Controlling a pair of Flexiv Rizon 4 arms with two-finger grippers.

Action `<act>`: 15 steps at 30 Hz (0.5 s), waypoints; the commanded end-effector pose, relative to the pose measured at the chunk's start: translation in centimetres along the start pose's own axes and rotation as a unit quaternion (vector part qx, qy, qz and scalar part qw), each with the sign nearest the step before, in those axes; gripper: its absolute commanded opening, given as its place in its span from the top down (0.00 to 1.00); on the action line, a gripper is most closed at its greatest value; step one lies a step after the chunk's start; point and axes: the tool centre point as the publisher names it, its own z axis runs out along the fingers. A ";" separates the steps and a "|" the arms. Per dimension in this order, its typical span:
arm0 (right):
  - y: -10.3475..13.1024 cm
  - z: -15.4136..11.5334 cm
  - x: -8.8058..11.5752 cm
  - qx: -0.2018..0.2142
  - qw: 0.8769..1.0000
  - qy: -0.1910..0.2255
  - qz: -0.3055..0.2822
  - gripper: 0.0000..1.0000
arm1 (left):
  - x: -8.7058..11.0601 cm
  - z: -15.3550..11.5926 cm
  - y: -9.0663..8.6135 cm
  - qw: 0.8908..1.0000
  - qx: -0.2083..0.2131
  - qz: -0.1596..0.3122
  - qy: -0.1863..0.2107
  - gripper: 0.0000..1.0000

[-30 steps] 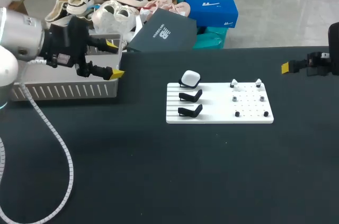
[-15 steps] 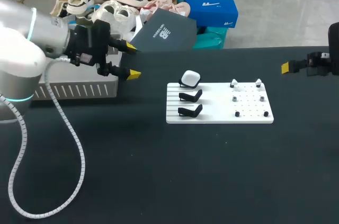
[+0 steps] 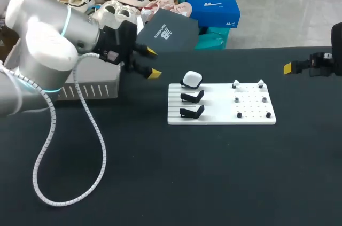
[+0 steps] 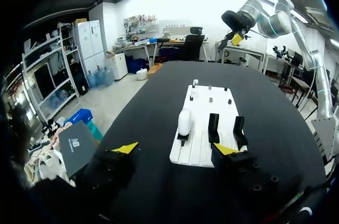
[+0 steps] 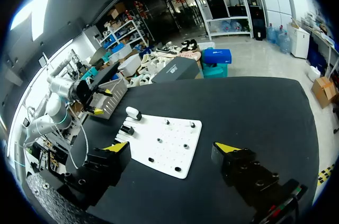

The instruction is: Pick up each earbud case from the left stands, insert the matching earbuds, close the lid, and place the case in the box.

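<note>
My right gripper is going to open the white earbud case (image 3: 191, 79), which is one closed, rounded shell (image 4: 184, 122), so I expect its lid to swing back and stay open.
A white earbud case (image 3: 192, 79) rests on the farthest of three black stands on the white board (image 3: 222, 104); the two nearer stands (image 3: 192, 96) (image 3: 192, 111) are bare. Small earbuds (image 3: 235, 83) (image 3: 261, 83) stand on pegs at the board's right side. My left gripper (image 3: 150, 62) hangs open and holding nothing, just left of the board, above the table. In the left wrist view this gripper (image 4: 176, 149) points along the board (image 4: 204, 107), with the case (image 4: 184, 122) ahead of it. My right gripper (image 5: 175, 147) is open and holds nothing, far off at the table's right edge (image 3: 288, 67).
A grey slatted box (image 3: 91, 91) stands at the table's back left, behind my left arm. A white cable (image 3: 91, 146) loops from that arm down over the table's left part. The board has several more pegs (image 3: 251, 107).
My left arm has swung to the right, from over the grey box to just left of the board. The right arm has kept still.
</note>
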 end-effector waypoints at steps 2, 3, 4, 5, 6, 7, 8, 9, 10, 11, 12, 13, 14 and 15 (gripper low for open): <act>0.0 0.0 0.0 0.000 1.000 0.000 0.000 0.00 | 0.1 2.7 1.2 0.999 0.038 -0.003 -0.003 0.30; 0.0 0.0 0.0 0.000 1.000 0.000 0.000 0.00 | 0.1 2.9 1.3 0.999 0.037 -0.004 -0.005 0.32; 0.0 0.0 0.0 0.000 1.000 0.000 0.000 0.00 | 0.1 3.2 1.2 0.999 0.038 -0.005 -0.008 0.33; 0.0 0.0 0.0 0.000 1.000 0.000 0.000 0.00 | 0.1 3.4 1.2 0.999 0.038 -0.005 -0.009 0.33; 0.0 0.0 0.0 0.000 1.000 0.000 0.000 0.00 | 0.1 3.7 1.1 0.999 0.038 -0.005 -0.010 0.37; 0.0 0.0 0.0 0.000 1.000 0.000 0.000 0.00 | 0.2 4.0 1.1 0.999 0.039 -0.005 -0.011 0.39; 0.0 0.0 0.0 0.000 1.000 0.000 0.000 0.00 | 0.3 4.3 1.0 0.999 0.039 -0.004 -0.012 0.39; 0.0 0.0 0.0 0.000 1.000 0.000 0.000 0.00 | 0.3 4.6 1.0 0.999 0.039 -0.003 -0.012 0.36; 0.0 0.0 0.0 0.000 1.000 0.000 0.000 0.00 | 0.4 4.9 1.0 0.999 0.039 -0.003 -0.012 0.34; 0.0 0.0 0.0 0.000 1.000 0.000 0.000 0.00 | 0.4 5.1 1.0 0.999 0.039 -0.003 -0.012 0.34; 0.0 0.0 0.0 0.000 1.000 0.000 0.000 0.00 | 0.4 5.4 1.0 0.999 0.040 -0.004 -0.012 0.36; 0.0 0.0 0.0 0.000 1.000 0.000 0.000 0.00 | 0.4 5.5 1.0 0.999 0.040 -0.004 -0.013 0.36; 0.0 0.0 0.0 0.000 1.000 0.000 0.000 0.00 | 0.4 5.7 1.0 0.999 0.041 -0.004 -0.014 0.36; 0.0 0.0 0.0 0.000 1.000 0.000 0.000 0.00 | 0.4 5.8 1.0 0.999 0.042 -0.004 -0.014 0.36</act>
